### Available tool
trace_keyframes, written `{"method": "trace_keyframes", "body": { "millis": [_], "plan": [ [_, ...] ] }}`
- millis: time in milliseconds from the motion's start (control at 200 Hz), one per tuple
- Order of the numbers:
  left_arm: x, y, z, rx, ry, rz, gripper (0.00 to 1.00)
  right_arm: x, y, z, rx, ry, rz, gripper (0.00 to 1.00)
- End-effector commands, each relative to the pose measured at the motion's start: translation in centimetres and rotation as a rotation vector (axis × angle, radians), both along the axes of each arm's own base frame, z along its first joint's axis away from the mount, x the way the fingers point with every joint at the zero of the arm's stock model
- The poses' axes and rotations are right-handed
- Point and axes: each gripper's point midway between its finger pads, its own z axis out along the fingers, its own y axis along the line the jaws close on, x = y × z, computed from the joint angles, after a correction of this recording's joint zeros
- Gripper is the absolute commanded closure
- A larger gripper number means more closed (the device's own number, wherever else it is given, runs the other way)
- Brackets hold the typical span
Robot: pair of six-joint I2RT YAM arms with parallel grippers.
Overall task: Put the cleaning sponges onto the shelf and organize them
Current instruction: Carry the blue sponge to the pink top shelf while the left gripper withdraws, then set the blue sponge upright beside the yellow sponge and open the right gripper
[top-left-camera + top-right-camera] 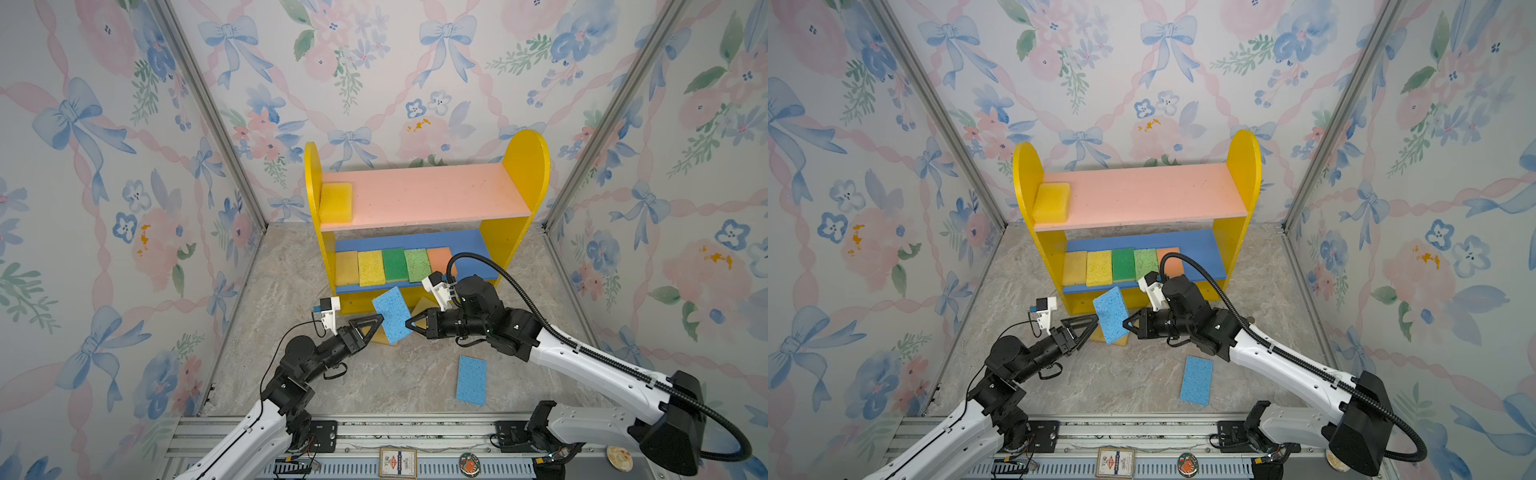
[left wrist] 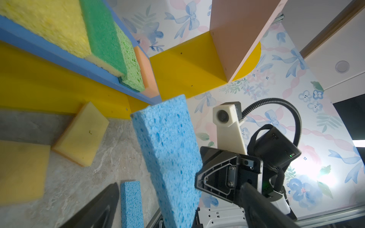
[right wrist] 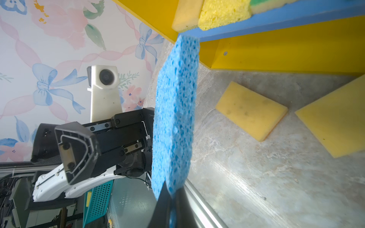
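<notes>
The light blue sponge (image 1: 391, 313) in my right gripper is between my left gripper's open fingers, so I should move those fingers back before I lift the sponge to the pink upper board (image 1: 369, 200).
A light blue sponge (image 1: 388, 313) (image 1: 1111, 313) hangs on edge in front of the shelf (image 1: 525, 166). My right gripper (image 1: 409, 325) (image 3: 171, 207) is shut on one of its edges. My left gripper (image 1: 380, 322) (image 2: 177, 207) is open, its fingers wide on either side of the sponge (image 2: 169, 158) without touching it. A second blue sponge (image 1: 471, 380) lies flat on the floor. The blue lower board holds a row of yellow, green and orange sponges (image 1: 395, 264). One yellow sponge (image 1: 336, 203) rests at the pink upper board's left end.
Two yellow sponges (image 3: 250, 110) (image 3: 335, 120) lie on the marble floor beneath the held sponge, close to the shelf's base strip. Flowered walls close in the back and both sides. A metal rail (image 1: 374, 432) runs along the front.
</notes>
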Motion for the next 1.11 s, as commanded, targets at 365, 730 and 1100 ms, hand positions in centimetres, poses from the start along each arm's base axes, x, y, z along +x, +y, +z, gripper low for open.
{"method": "trace_keyframes", "body": {
  "millis": [365, 730, 1100],
  "plan": [
    [2.7, 9.6, 5.1, 0.753, -0.185, 0.41, 0.02, -1.3, -2.8, 17.1, 0.088, -0.377, 0.0, 0.93],
    [3.8, 11.2, 2.3, 0.949, -0.21, 0.458, 0.02, 8.3, -1.4, 23.1, 0.077, -0.352, -0.251, 0.93],
    [3.8, 11.2, 0.0, 0.982, -0.211, 0.441, 0.02, 15.3, 5.2, 21.6, 0.079, -0.254, -0.324, 0.94]
  ]
}}
